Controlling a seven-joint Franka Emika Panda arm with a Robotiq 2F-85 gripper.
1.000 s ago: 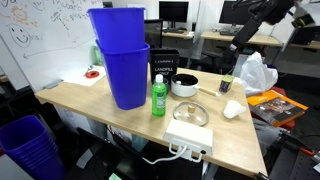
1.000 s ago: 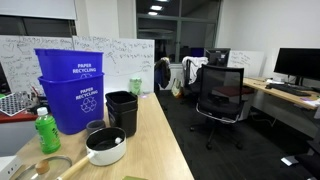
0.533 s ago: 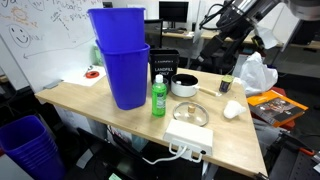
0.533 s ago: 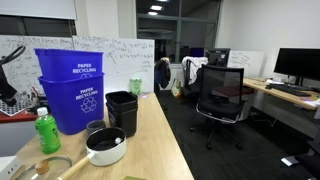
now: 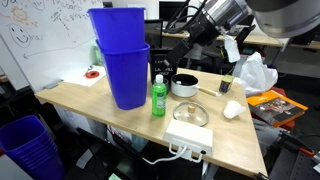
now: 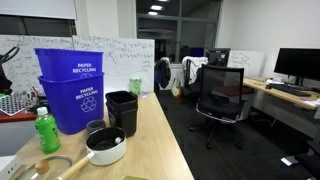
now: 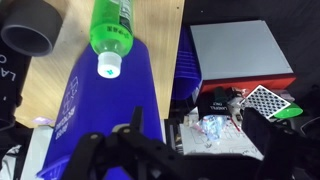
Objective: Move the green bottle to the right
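The green bottle's white cap [image 7: 109,66] is off to one side of the gap in the robot's gripper, so the gripper should turn and bring its gap over the cap [image 5: 159,79].
The green bottle [image 5: 158,97] stands upright with its white cap on the wooden table [image 5: 80,98], just in front of the stacked blue bins [image 5: 121,56]. It also shows in an exterior view [image 6: 46,131] and from above in the wrist view [image 7: 113,28]. My gripper [image 5: 163,66] hangs in the air above and in front of the bottle, apart from it. In the wrist view its two dark fingers [image 7: 176,152] are spread wide with nothing between them. The blue bins [image 7: 95,115] fill the wrist view's lower left.
A white saucepan and black containers [image 6: 122,110] stand beside the bottle. A white box [image 5: 190,137], a round lid [image 5: 190,112] and a white bag [image 5: 255,72] lie further along the table. An office chair [image 6: 220,95] stands off the table.
The arm has swung from the right of the scene across to above the bottle and the blue bins. The bottle has not moved.
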